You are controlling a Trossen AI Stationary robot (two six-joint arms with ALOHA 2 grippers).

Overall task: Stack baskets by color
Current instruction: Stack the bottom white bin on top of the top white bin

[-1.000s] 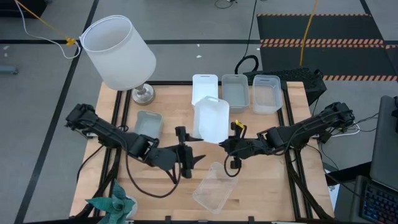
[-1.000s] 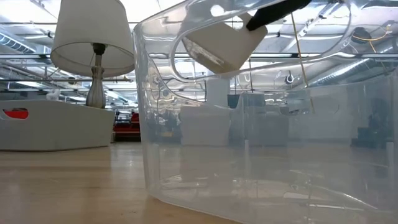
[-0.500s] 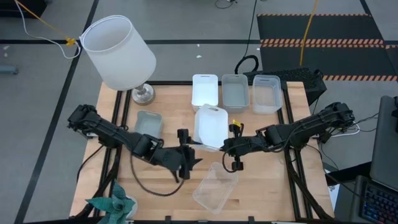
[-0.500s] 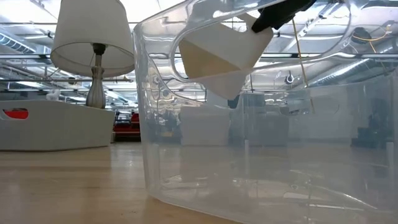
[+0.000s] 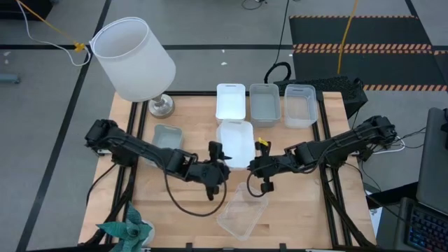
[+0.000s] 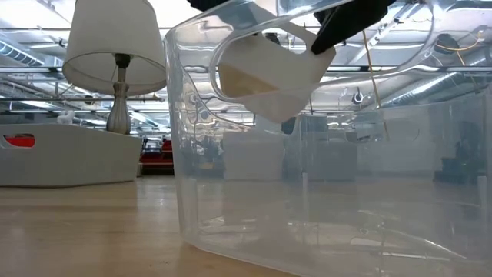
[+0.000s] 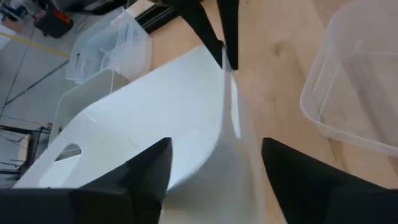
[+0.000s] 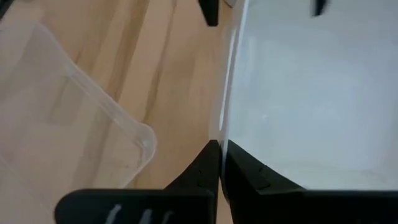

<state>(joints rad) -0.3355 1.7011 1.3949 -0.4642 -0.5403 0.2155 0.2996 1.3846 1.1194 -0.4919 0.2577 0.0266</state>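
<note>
My left gripper should take over at the basket's near rim [image 5: 238, 167] and make the basket level before stacking, because the white basket [image 5: 236, 140] is hanging at a tilt from my right gripper near one corner.
A white basket [image 5: 234, 143] hangs tilted above the table's middle, with my right gripper [image 5: 253, 163] shut on it. My left gripper [image 5: 219, 161] is open at the basket's near left corner. In the left wrist view its fingers [image 7: 149, 171] stand on either side of the basket's end [image 7: 205, 155]; I cannot tell whether they touch it. A clear basket [image 5: 243, 210] rests on its bottom near the front edge. White [image 5: 230, 101], grey [image 5: 264, 103] and clear [image 5: 299, 105] baskets stand in a far row. Another grey basket [image 5: 166, 138] sits at the left. My right gripper pinches the white basket's side wall at its rim [image 8: 225, 124], near the near right corner, one finger inside the basket and one outside. The fingers come slanting down from the table's right. The basket is lifted clear of the table and tilted.
A lamp with a big white shade [image 5: 133, 59] stands at the far left corner. A green plant-like thing [image 5: 127, 231] sits at the near left corner. In the low view the clear basket [image 6: 307, 169] fills the foreground.
My left gripper has gone down and toward the table's right, up to the white basket's near left corner, and has rolled. The white basket has tipped flatter in my right gripper's hold, which has stayed about where it was.
</note>
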